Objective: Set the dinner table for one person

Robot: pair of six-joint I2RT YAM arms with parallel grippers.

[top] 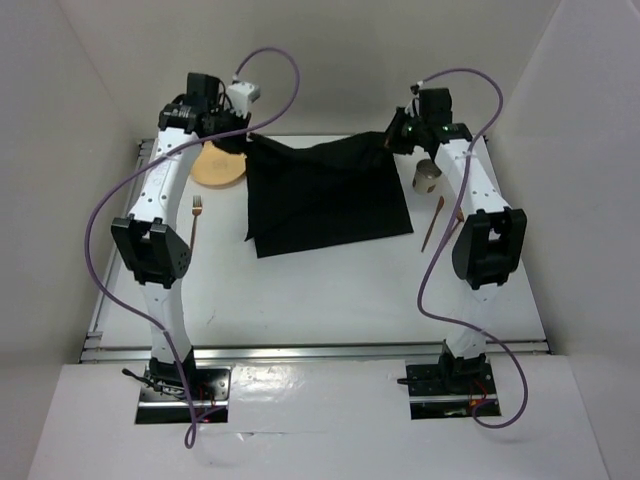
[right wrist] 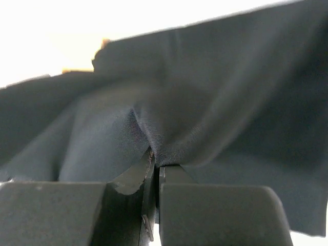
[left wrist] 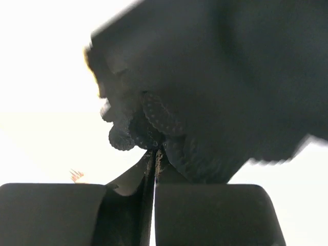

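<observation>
My left gripper should lay the mat's scalloped edge (left wrist: 157,114), which it is holding up at the back, toward the table's open near side (top: 243,293). I should then take hold of the mat's corner again and pull.
A black cloth mat (top: 325,195) lies across the back middle of the white dinner table (top: 330,290). My left gripper (top: 238,140) is shut on the mat's far left corner; the pinched cloth (left wrist: 205,92) fills the left wrist view. My right gripper (top: 393,140) is shut on the mat's far right corner, and the cloth (right wrist: 205,102) bunches at its fingertips. Both corners are lifted off the table. A tan plate (top: 218,165) lies at the back left, partly under the left gripper. A fork (top: 196,222) lies beside the left arm. A cup (top: 427,175) and a wooden utensil (top: 432,222) sit at the right.
Grey walls enclose the table on three sides. A silver rail (top: 320,350) runs along the near edge. Purple cables loop above both arms. The arm bases (top: 180,385) stand at the near edge.
</observation>
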